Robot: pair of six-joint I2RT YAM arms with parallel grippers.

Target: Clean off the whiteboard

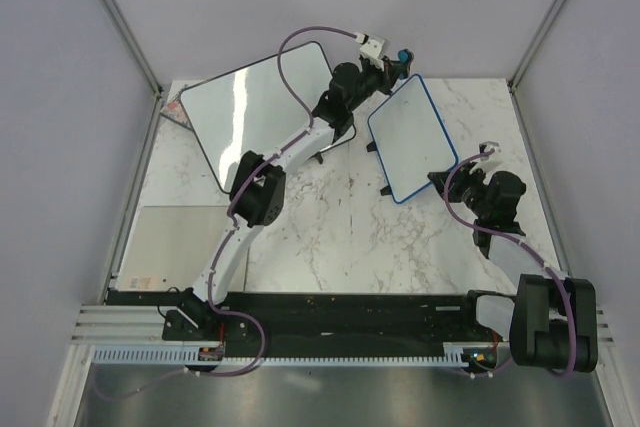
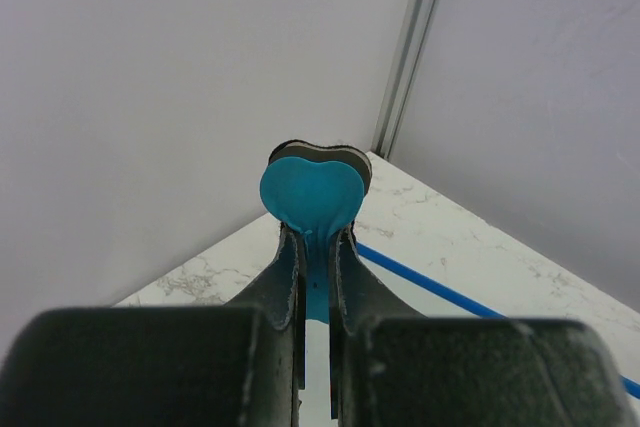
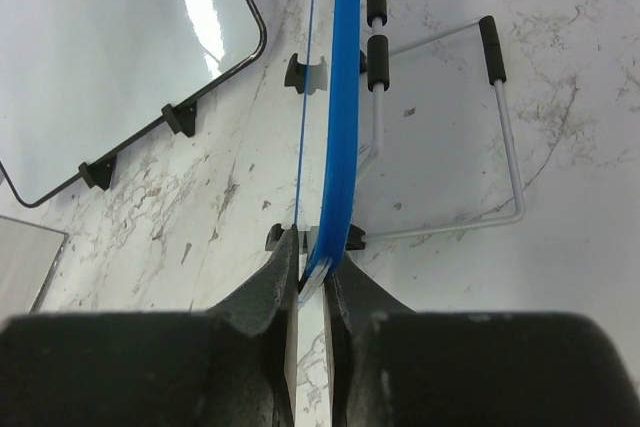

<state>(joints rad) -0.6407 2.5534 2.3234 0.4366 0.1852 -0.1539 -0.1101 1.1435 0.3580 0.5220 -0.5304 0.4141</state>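
My left gripper should bring the eraser back and wipe down the whiteboard's white side [image 1: 412, 134] toward my right gripper, because the eraser is past the whiteboard's top edge [image 1: 412, 78].
The whiteboard [image 1: 410, 137], blue-framed with rounded corners, stands tilted on the marble table at the back right; its face shows no marks from above. My right gripper [image 1: 448, 179] is shut on its near side edge, by the top corner. In the right wrist view the blue frame [image 3: 345, 97] runs edge-on away from the right gripper [image 3: 318, 252]. My left gripper [image 1: 398, 59] hovers just past the board's top far corner, shut on a teal heart-shaped eraser [image 2: 312, 192] that sticks out beyond the left gripper [image 2: 316, 237]. The board's blue edge [image 2: 440, 289] lies below it.
A larger black-framed whiteboard [image 1: 255, 112] leans at the back left, under the left arm. A wire stand [image 3: 500, 127] props the blue board from behind. A grey panel [image 1: 165, 237] lies flat at the left. Walls close in on the table's back and sides.
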